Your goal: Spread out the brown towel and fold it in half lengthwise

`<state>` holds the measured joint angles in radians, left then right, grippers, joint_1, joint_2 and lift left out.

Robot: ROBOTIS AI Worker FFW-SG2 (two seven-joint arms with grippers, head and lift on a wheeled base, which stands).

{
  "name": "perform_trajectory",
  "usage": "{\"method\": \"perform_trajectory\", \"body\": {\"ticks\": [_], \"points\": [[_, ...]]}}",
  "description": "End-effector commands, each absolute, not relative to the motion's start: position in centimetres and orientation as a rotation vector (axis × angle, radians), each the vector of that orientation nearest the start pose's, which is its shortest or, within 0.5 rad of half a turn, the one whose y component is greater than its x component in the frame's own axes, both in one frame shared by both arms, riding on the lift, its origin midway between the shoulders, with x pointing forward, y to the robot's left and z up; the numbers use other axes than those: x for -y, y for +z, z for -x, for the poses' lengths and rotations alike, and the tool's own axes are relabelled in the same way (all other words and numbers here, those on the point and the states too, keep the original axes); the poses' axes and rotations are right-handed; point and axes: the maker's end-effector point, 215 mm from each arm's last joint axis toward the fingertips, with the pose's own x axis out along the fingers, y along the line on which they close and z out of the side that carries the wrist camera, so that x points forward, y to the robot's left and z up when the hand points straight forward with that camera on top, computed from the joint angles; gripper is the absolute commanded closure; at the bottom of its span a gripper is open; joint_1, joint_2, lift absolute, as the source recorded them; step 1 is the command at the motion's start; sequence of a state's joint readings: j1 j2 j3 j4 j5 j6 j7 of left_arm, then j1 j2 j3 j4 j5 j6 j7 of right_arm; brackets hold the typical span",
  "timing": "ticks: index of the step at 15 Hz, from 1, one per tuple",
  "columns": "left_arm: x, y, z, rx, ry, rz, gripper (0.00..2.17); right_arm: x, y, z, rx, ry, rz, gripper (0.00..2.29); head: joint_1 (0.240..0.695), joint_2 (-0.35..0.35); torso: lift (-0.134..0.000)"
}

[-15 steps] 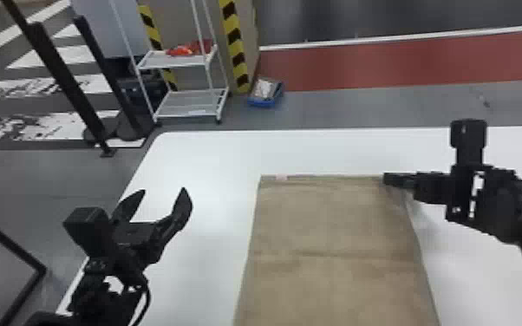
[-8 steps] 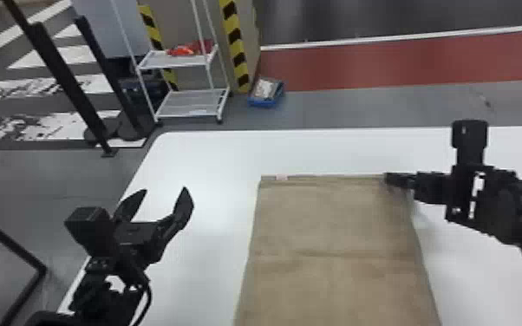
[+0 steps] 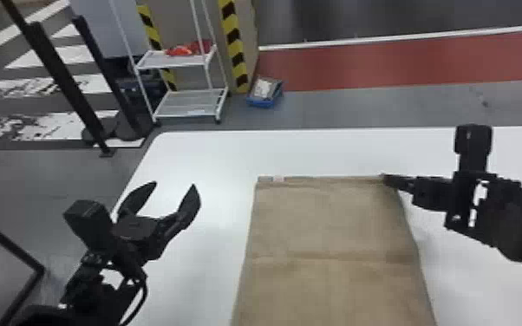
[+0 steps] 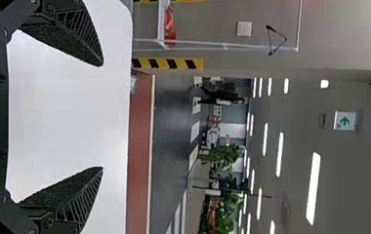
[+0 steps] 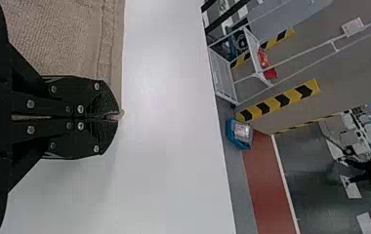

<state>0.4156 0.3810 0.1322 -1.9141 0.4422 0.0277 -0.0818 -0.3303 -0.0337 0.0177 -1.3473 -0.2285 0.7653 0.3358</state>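
Observation:
I expect the brown towel (image 3: 332,229) to come apart into layers when I lift its corner, because a darker rim (image 3: 329,178) runs along the towel's far edge next to the tag.
The brown towel (image 3: 325,234) lies spread on the white table, with a faint crease across it and a small pale tag at its far edge. At its far right corner is my right gripper (image 3: 385,178). In the right wrist view the towel (image 5: 56,39) runs beside my right gripper (image 5: 117,117), whose fingers are closed with a bit of cloth pinched at the tips. Left of the towel, apart from it, my left gripper (image 3: 173,185) is held with fingers wide apart; the left wrist view has the left gripper (image 4: 101,117) with nothing between its fingers.
The white table (image 3: 212,151) extends around the towel. Beyond its far edge stand a white wire shelf (image 3: 186,104) and a blue bin (image 3: 265,93) on the floor. Black posts (image 3: 60,78) rise beyond the table's far left corner.

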Motion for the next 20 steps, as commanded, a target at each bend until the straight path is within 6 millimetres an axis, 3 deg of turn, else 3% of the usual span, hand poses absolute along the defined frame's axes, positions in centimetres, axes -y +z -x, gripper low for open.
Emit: {"method": "perform_trajectory", "body": {"ticks": [1,3,6,9,11,14,20], "points": [[-32.5,-32.7,-48.2,-0.052,-0.184,0.034,0.12,12.2,-44.0,-59.9,-0.613,0.429,-0.293,1.15,0.695,0.209,-0.123],[-30.6,-33.9,-48.6,-0.134,-0.292,0.044,0.13,12.1,-43.9,-58.0,-0.618,0.434,-0.292,1.15,0.695,0.200,-0.123],[-25.6,-36.9,-49.5,-0.313,-0.489,0.096,0.15,12.6,-43.3,-55.8,-0.603,0.427,-0.279,1.15,0.695,0.169,-0.123],[-22.2,-37.4,-52.9,-0.339,-0.561,0.068,0.21,13.0,-44.1,-53.9,-0.632,0.415,-0.278,1.15,0.695,0.126,-0.123],[-19.6,-39.6,-54.9,-0.411,-0.610,0.067,0.21,12.9,-44.4,-52.7,-0.645,0.418,-0.277,1.15,0.695,0.104,-0.123],[-18.5,-42.0,-57.6,-0.469,-0.625,0.057,0.21,13.2,-44.3,-51.1,-0.643,0.408,-0.265,1.15,0.695,0.066,-0.123],[-17.4,-43.1,-60.5,-0.467,-0.632,0.035,0.37,13.8,-45.3,-49.5,-0.666,0.395,-0.265,1.15,0.695,0.043,-0.123]]}}
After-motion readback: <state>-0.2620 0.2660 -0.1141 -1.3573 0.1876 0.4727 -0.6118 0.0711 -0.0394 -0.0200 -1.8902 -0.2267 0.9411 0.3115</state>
